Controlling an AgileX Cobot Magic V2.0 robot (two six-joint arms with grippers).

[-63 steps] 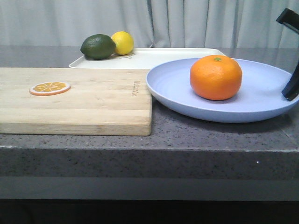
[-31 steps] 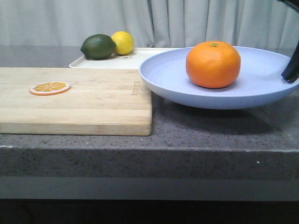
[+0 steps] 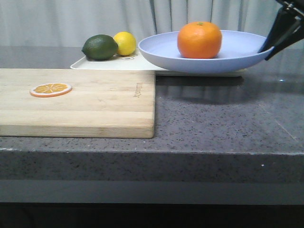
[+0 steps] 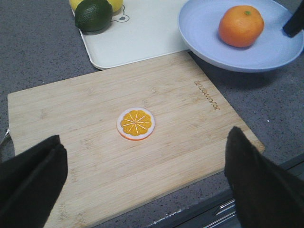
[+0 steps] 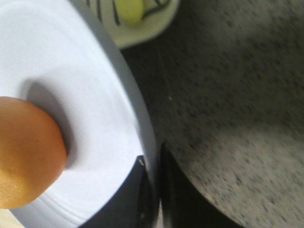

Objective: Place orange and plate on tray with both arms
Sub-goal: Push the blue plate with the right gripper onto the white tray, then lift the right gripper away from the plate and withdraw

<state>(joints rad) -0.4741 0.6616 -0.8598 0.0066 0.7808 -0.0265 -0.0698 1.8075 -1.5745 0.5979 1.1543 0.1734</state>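
The plate (image 3: pixel 199 40) has the orange inside it and the tray's middle (image 3: pixel 137 62) is clear, so the robot's right gripper keeps bringing the plate there until the plate's base rests flat.
The orange (image 3: pixel 199 40) sits in the pale lavender-blue plate (image 3: pixel 237 47). My right gripper (image 3: pixel 267 50) is shut on the plate's right rim and holds it in the air over the near right part of the cream-white tray (image 3: pixel 109 64). The right wrist view shows the fingers (image 5: pixel 147 190) pinching the rim of the plate (image 5: pixel 90 109), with the orange (image 5: pixel 26 152) beside them. My left gripper (image 4: pixel 145 185) is open and empty above the near edge of the wooden board; it sees the plate (image 4: pixel 280 47), orange (image 4: pixel 241 25) and tray (image 4: pixel 147 33).
A wooden cutting board (image 3: pixel 95 102) with an orange slice disc (image 3: pixel 50 89) lies front left. A dark green avocado (image 3: pixel 99 47) and a yellow lemon (image 3: pixel 125 43) sit on the tray's far left end. Grey counter (image 3: pixel 228 118) lies to the right.
My right gripper has lifted the plate with the orange off the counter and carried it up and back, over the tray. The left arm has not visibly moved.
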